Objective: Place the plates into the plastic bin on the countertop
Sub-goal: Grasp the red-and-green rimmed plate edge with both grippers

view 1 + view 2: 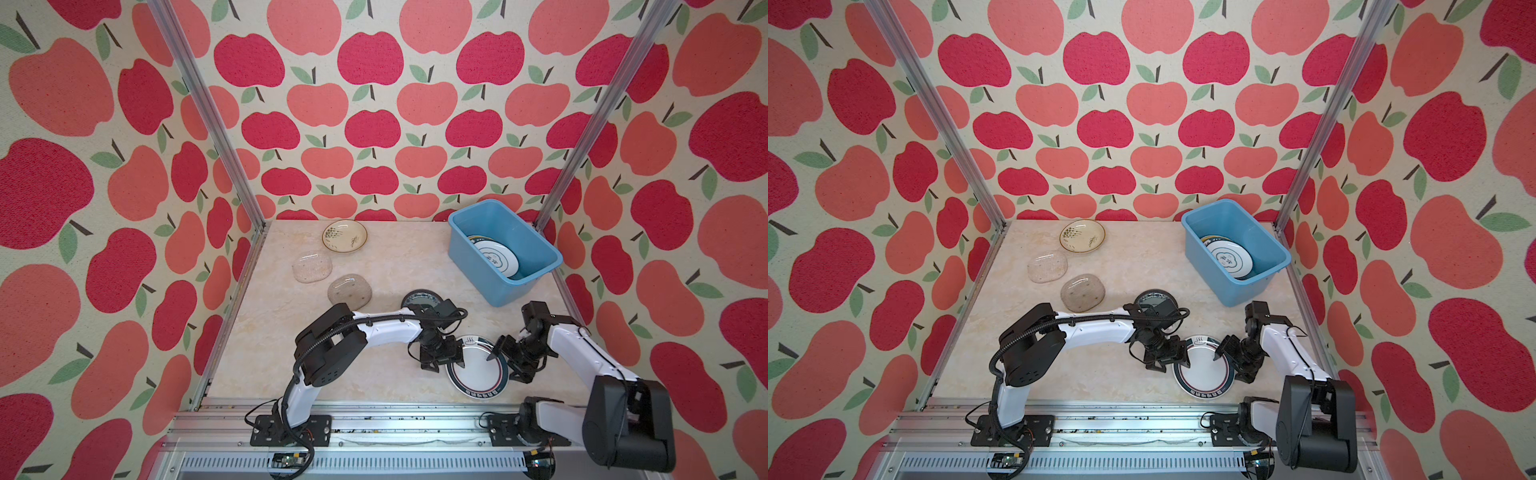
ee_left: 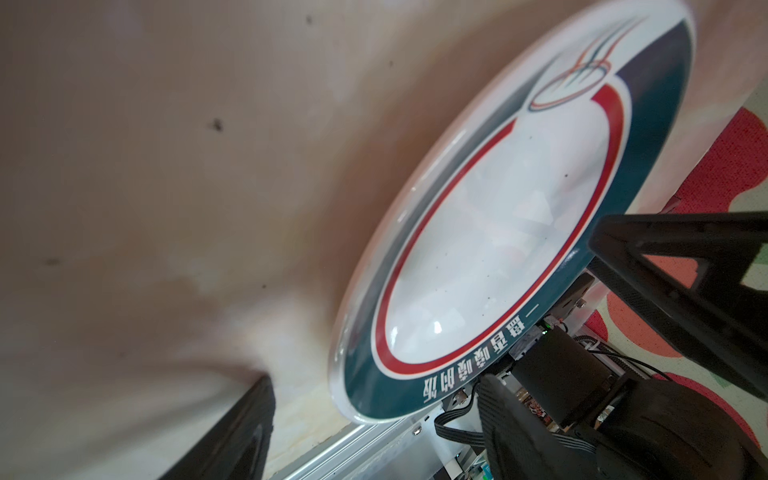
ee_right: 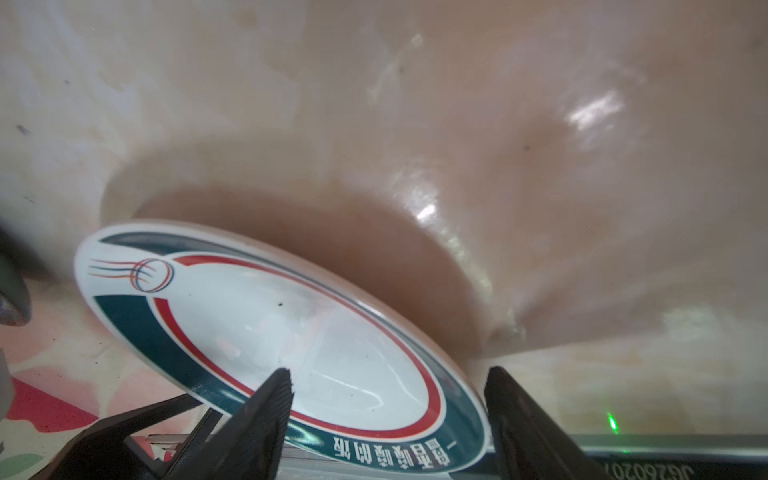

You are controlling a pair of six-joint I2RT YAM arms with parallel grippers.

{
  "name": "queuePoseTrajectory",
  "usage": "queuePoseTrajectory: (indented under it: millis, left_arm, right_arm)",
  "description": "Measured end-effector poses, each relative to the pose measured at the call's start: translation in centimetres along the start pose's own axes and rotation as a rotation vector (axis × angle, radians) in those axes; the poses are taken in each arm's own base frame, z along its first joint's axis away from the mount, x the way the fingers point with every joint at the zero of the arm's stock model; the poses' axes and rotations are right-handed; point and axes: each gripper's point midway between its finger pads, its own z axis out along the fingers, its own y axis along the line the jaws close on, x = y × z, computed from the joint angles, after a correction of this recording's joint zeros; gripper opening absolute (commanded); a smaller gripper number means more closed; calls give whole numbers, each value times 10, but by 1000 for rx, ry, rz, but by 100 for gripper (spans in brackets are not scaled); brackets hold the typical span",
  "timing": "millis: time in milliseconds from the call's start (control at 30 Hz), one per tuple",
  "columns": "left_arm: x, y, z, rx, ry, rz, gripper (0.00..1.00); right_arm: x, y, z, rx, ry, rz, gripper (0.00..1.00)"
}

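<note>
My left gripper has its fingers on both sides of the white plate's rim farthest from the plastic bin, so it should raise the plate and hold out the opposite rim to my right gripper.
A white dark-rimmed plate sits near the countertop's front edge, between my two grippers. In the wrist views it looks tilted, with a shadow under it. My left gripper is open, its fingers astride the plate's left rim. My right gripper is open too, one finger over the plate's face and the other just outside the rim. The plastic bin stands at the back right with plates inside.
A cream plate with a plant drawing lies at the back left. One clear glass plate and one grey-brown plate lie in front of it. My left arm partly covers a small dark plate with a light pattern. An aluminium rail edges the front.
</note>
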Motion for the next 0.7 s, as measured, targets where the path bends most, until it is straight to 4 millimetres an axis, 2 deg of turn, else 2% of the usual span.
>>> queuePoseTrajectory:
  millis: [267, 433, 700]
  left_arm:
    - [-2, 0, 0, 1, -7, -8, 69]
    - [-6, 4, 0, -17, -28, -30, 54]
    - [-9, 10, -5, -41, -71, -39, 39]
  right_arm:
    - [-1, 20, -2, -126, -20, -38, 72]
    - [-5, 24, -3, -147, -35, -53, 63]
    - [-2, 32, -9, -203, -61, -74, 61]
